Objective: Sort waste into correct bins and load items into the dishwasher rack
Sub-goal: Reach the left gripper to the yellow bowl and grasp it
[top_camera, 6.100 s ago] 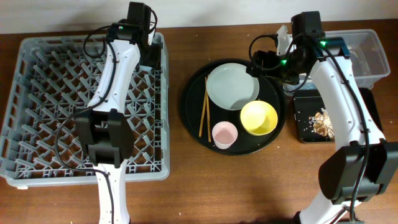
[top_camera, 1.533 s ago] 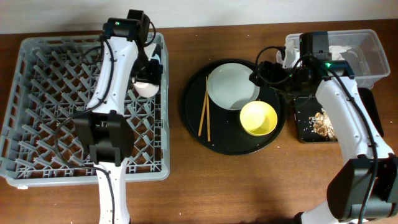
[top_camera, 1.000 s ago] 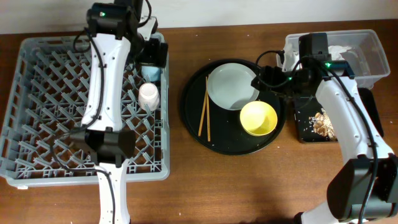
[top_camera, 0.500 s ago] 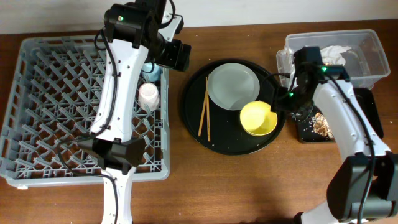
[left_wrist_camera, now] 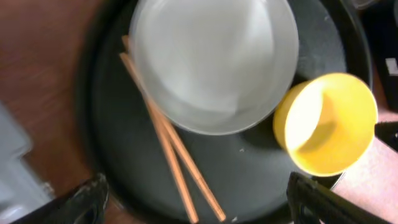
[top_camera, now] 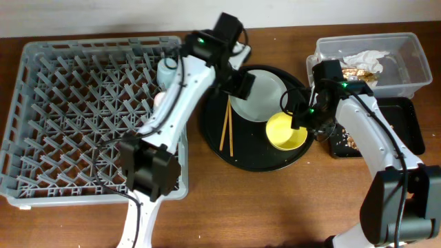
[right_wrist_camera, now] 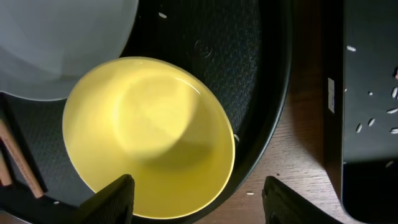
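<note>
I should back my right gripper off the yellow bowl, as it is far from the dishwasher rack, and grip the bowl's rim with my left gripper.
The grey dishwasher rack fills the left. A light-blue cup and a pink cup stand at its right edge, partly hidden by my left arm. The white plate, yellow bowl and chopsticks lie on the round black tray. My left gripper is open and empty above the chopsticks and the plate's near edge. My right gripper is open, its fingers straddling the bowl's right rim.
The round black tray sits mid-table. The clear tub at the back right holds white napkins and a gold wrapper. The shallow black tray beside it holds tan scraps. There is bare wood along the front.
My left arm has swung right from the rack to over the round tray, leaving the pink cup in the rack. My right gripper has moved from the tub down over the yellow bowl.
</note>
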Available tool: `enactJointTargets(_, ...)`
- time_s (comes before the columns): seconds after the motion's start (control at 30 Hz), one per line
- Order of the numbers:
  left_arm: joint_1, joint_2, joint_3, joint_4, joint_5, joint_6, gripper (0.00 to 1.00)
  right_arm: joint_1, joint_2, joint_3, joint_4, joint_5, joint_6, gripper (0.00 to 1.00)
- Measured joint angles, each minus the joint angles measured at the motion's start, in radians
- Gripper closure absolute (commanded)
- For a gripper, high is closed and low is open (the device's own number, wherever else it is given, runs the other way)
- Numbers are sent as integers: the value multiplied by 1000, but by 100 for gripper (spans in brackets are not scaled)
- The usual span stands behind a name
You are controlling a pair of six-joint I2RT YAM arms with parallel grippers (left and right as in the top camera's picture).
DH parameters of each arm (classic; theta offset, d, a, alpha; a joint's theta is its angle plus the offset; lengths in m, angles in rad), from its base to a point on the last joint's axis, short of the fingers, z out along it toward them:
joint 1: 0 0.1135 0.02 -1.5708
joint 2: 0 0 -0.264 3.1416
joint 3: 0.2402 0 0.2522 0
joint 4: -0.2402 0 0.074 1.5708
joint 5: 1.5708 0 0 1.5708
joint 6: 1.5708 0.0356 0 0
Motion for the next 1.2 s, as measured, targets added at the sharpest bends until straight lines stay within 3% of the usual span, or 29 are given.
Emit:
enactJointTargets(0.17,-105,0,-156,125,20,-71,11,-122,0,24,-33,-39,35,32)
enactJointTargets(0.2,-117,1,-167,134,20,-79,16,-151,0,35,-42,-43,36,32)
enactJointTargets(0.33,-176,7,-175,165,24,-101,20,-250,0,54,-77,-54,39,32)
enactJointTargets(0.53,-201,83,-176,168,28,-119,37,-269,0,54,-84,-58,26,32)
enactJointTargets(0.63,-201,119,-176,167,30,-134,54,-268,0,54,-84,-58,22,32)
enactJointTargets(0.77,-203,127,-179,167,31,-141,56,-269,0,54,-84,-57,8,32)
enactJointTargets(0.87,-211,139,-180,169,31,-150,86,-268,0,54,-84,-58,7,32)
enactJointTargets(0.93,-215,151,-180,169,32,-158,99,-268,0,54,-84,-58,4,32)
enactJointTargets(1.1,-218,154,-171,158,42,-158,99,-268,0,54,-84,-57,4,32)
enactJointTargets(1.2,-218,163,-75,10,-35,-158,99,-268,0,54,-84,-58,3,31)
